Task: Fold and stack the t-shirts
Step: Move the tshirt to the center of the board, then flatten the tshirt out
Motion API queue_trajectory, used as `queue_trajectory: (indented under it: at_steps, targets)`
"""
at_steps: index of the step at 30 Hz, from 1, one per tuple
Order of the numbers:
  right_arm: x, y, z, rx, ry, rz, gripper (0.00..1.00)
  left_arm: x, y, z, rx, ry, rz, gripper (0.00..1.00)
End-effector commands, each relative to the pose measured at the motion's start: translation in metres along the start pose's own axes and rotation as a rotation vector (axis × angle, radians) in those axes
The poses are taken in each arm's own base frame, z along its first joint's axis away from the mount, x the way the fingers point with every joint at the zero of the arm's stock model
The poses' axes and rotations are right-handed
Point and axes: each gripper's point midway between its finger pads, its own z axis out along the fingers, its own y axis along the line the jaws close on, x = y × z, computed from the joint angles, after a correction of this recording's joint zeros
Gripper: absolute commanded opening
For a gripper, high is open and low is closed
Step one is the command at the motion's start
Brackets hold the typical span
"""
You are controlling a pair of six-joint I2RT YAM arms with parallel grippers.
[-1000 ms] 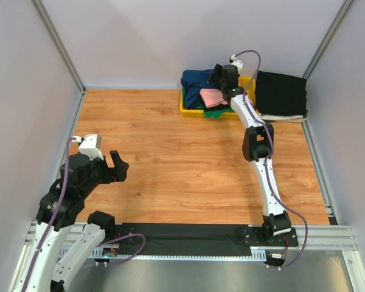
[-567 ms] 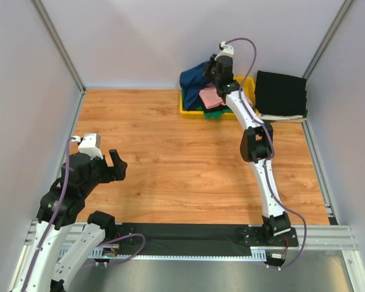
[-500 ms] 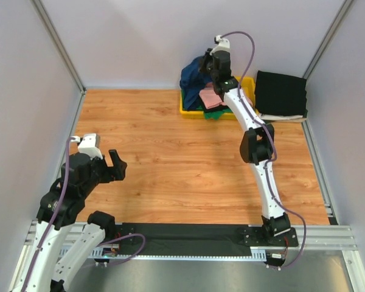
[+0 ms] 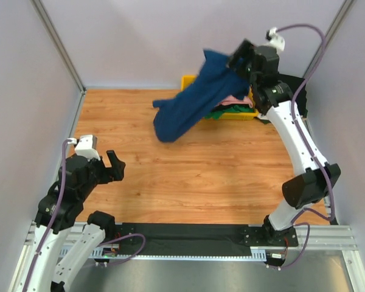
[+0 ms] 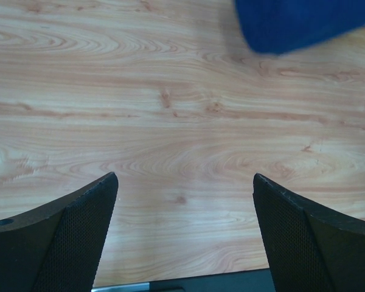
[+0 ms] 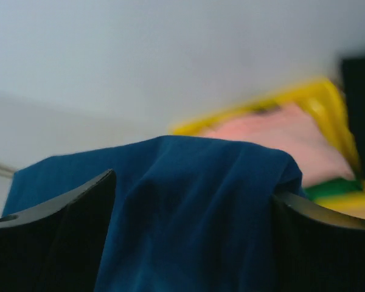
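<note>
The navy blue t-shirt is coming free of my open right gripper, so I should let it drop onto the table and grab its loose end with my left gripper before I spread it.
A large navy blue t-shirt hangs stretched in the air, from my raised right gripper down and left over the wooden table. In the right wrist view that navy t-shirt lies bunched between the fingers, which stand wide apart. Pink and green t-shirts stay in the yellow bin. A folded black t-shirt lies right of the bin. My left gripper hovers open over bare wood at the near left, its fingers holding nothing.
Grey walls close in the table on the left, back and right. The navy shirt's lower end shows at the top of the left wrist view. A metal rail with both arm bases runs along the near edge.
My right arm has swung up and to the right, pulling the navy t-shirt out of the bin into the air; its jaws now stand wide. The left arm has barely moved.
</note>
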Motion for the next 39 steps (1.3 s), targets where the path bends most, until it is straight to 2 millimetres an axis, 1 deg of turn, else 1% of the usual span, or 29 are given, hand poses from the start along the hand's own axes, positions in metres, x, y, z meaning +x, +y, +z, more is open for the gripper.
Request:
queue_trajectory:
  at_steps: [1, 2, 3, 4, 6, 7, 8, 9, 11, 12, 13, 15, 16, 17, 21, 23, 24, 25, 27, 28, 29, 30, 31, 32, 33, 35, 36, 38, 39]
  targets:
    - [0.171, -0.194, -0.055, 0.629, 0.548, 0.037, 0.84, -0.002, 0.0, 0.004, -0.013, 0.018, -0.006, 0.98]
    - [0.172, -0.211, -0.072, 0.672, 0.56, 0.062, 0.84, -0.001, -0.001, 0.006, -0.011, 0.031, -0.003, 0.99]
    - [0.198, -0.251, -0.102, 0.758, 0.608, 0.07, 0.85, 0.0, -0.003, 0.007, -0.008, 0.043, -0.003, 0.99]
    - [0.173, -0.246, -0.12, 0.723, 0.531, 0.097, 0.85, 0.002, -0.003, 0.012, -0.014, 0.069, -0.002, 0.99]
    - [0.178, -0.26, -0.15, 0.731, 0.512, 0.096, 0.86, 0.007, -0.007, 0.019, -0.009, 0.111, -0.012, 0.99]
    - [0.158, -0.248, -0.16, 0.676, 0.45, 0.1, 0.86, 0.01, -0.009, 0.027, -0.009, 0.147, -0.015, 0.99]
    - [0.155, -0.243, -0.168, 0.653, 0.446, 0.093, 0.86, 0.014, -0.012, 0.032, -0.003, 0.17, -0.034, 0.97]
    - [0.161, -0.237, -0.179, 0.628, 0.481, 0.09, 0.86, 0.017, -0.018, 0.04, 0.024, 0.182, -0.045, 0.97]
    - [0.154, -0.225, -0.197, 0.594, 0.47, 0.078, 0.87, 0.024, -0.025, 0.053, 0.043, 0.215, -0.075, 0.94]
    - [0.168, -0.226, -0.209, 0.6, 0.512, 0.06, 0.87, 0.031, -0.032, 0.064, 0.068, 0.235, -0.11, 0.93]
    - [0.168, -0.221, -0.217, 0.581, 0.505, 0.066, 0.87, 0.036, -0.038, 0.069, 0.086, 0.248, -0.121, 0.91]
    - [0.184, -0.215, -0.223, 0.534, 0.541, 0.08, 0.87, 0.048, -0.047, 0.083, 0.115, 0.27, -0.147, 0.91]
    - [0.197, -0.218, -0.229, 0.526, 0.569, 0.08, 0.87, 0.061, -0.056, 0.089, 0.134, 0.314, -0.129, 0.9]
    - [0.203, -0.218, -0.23, 0.512, 0.589, 0.085, 0.86, 0.062, -0.063, 0.097, 0.152, 0.307, -0.125, 0.89]
    - [0.226, -0.221, -0.227, 0.493, 0.671, 0.061, 0.84, 0.116, -0.084, 0.122, 0.195, 0.452, -0.129, 0.87]
    - [0.229, -0.217, -0.222, 0.467, 0.689, 0.051, 0.83, 0.123, -0.094, 0.133, 0.234, 0.448, -0.141, 0.84]
    - [0.229, -0.215, -0.218, 0.458, 0.69, 0.045, 0.84, 0.136, -0.092, 0.138, 0.222, 0.478, -0.138, 0.84]
    - [0.231, -0.215, -0.214, 0.453, 0.705, 0.029, 0.83, 0.141, -0.094, 0.142, 0.223, 0.483, -0.135, 0.84]
    - [0.226, -0.202, -0.202, 0.4, 0.706, 0.01, 0.83, 0.142, -0.097, 0.152, 0.23, 0.472, -0.131, 0.83]
    - [0.231, -0.201, -0.195, 0.396, 0.732, -0.02, 0.83, 0.152, -0.097, 0.157, 0.218, 0.498, -0.124, 0.82]
    - [0.225, -0.192, -0.186, 0.376, 0.719, -0.042, 0.83, 0.151, -0.1, 0.162, 0.232, 0.49, -0.124, 0.81]
    - [0.224, -0.191, -0.181, 0.383, 0.727, -0.062, 0.83, 0.159, -0.1, 0.168, 0.225, 0.515, -0.123, 0.79]
    - [0.235, -0.196, -0.173, 0.406, 0.769, -0.094, 0.83, 0.163, -0.103, 0.17, 0.232, 0.525, -0.121, 0.77]
    - [0.238, -0.195, -0.168, 0.419, 0.779, -0.123, 0.82, 0.164, -0.108, 0.174, 0.25, 0.521, -0.127, 0.76]
    - [0.242, -0.195, -0.155, 0.436, 0.799, -0.144, 0.82, 0.175, -0.11, 0.177, 0.25, 0.55, -0.122, 0.76]
    - [0.246, -0.194, -0.141, 0.449, 0.81, -0.206, 0.81, 0.181, -0.115, 0.181, 0.259, 0.562, -0.127, 0.74]
    - [0.252, -0.194, -0.124, 0.459, 0.821, -0.229, 0.81, 0.19, -0.115, 0.183, 0.252, 0.585, -0.126, 0.71]
    - [0.253, -0.19, -0.104, 0.463, 0.815, -0.296, 0.8, 0.197, -0.116, 0.184, 0.26, 0.602, -0.131, 0.65]
    - [0.271, -0.199, -0.097, 0.492, 0.866, -0.333, 0.8, 0.207, -0.112, 0.183, 0.245, 0.631, -0.137, 0.61]
